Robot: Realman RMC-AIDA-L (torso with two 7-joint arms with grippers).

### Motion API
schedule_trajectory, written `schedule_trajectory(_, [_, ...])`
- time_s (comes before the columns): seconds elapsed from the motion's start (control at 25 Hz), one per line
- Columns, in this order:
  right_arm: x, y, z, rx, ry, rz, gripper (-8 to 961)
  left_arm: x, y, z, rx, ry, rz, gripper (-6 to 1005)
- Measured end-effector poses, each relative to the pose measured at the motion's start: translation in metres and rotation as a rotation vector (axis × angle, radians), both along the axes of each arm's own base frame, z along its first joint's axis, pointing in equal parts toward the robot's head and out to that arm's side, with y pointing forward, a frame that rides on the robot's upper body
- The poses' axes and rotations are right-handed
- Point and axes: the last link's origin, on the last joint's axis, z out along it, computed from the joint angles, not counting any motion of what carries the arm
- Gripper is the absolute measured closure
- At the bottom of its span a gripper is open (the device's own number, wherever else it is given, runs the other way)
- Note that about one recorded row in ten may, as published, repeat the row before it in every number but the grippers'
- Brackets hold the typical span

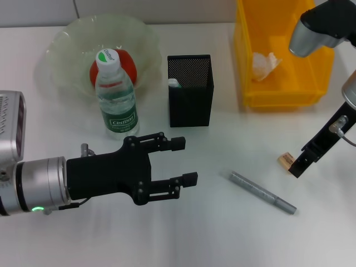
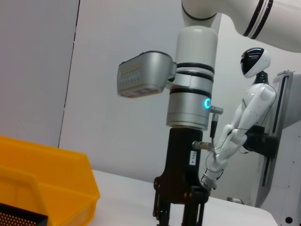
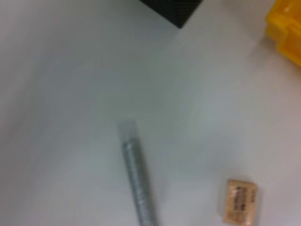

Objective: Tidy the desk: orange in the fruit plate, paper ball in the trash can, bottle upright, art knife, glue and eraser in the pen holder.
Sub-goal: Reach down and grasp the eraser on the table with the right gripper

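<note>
I keep moving my right gripper toward the eraser point(image 1: 285, 161) until its fingers are on both sides of it, and then close them, because the tan eraser lies clear of the grey art knife point(image 1: 262, 193).
The orange point(image 1: 130, 64) lies in the pale green fruit plate point(image 1: 67, 39). In front of it the bottle point(image 1: 115, 97) stands upright on the desk point(image 1: 222, 233). The art knife's tip point(image 1: 174, 83) pokes out of the black mesh pen holder point(image 1: 190, 92). The paper ball point(image 1: 266, 64) lies in the yellow trash can point(image 1: 278, 92). The grey glue point(image 1: 262, 193) point(image 3: 138, 183) lies flat at front right, the tan eraser point(image 1: 286, 160) point(image 3: 241, 201) just beyond it. My right gripper point(image 1: 298, 166) hangs right beside the eraser. My left gripper point(image 1: 184, 161) is open and empty, below the bottle.
The trash can point(image 2: 47, 183) point(image 3: 287, 28) and a corner of the pen holder point(image 2: 19, 219) point(image 3: 174, 9) show in both wrist views. A white humanoid figure point(image 2: 244, 122) stands in the background behind my right arm point(image 2: 190, 108).
</note>
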Motion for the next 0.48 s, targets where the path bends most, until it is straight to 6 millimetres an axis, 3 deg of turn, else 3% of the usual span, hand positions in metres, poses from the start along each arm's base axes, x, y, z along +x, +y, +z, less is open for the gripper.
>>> schedule_trajectory(0.48, [0.008,0.009,-0.012,0.016,-0.025,-0.004,365,0.0,-0.001,0.0,-0.002,-0.004,-0.002,277])
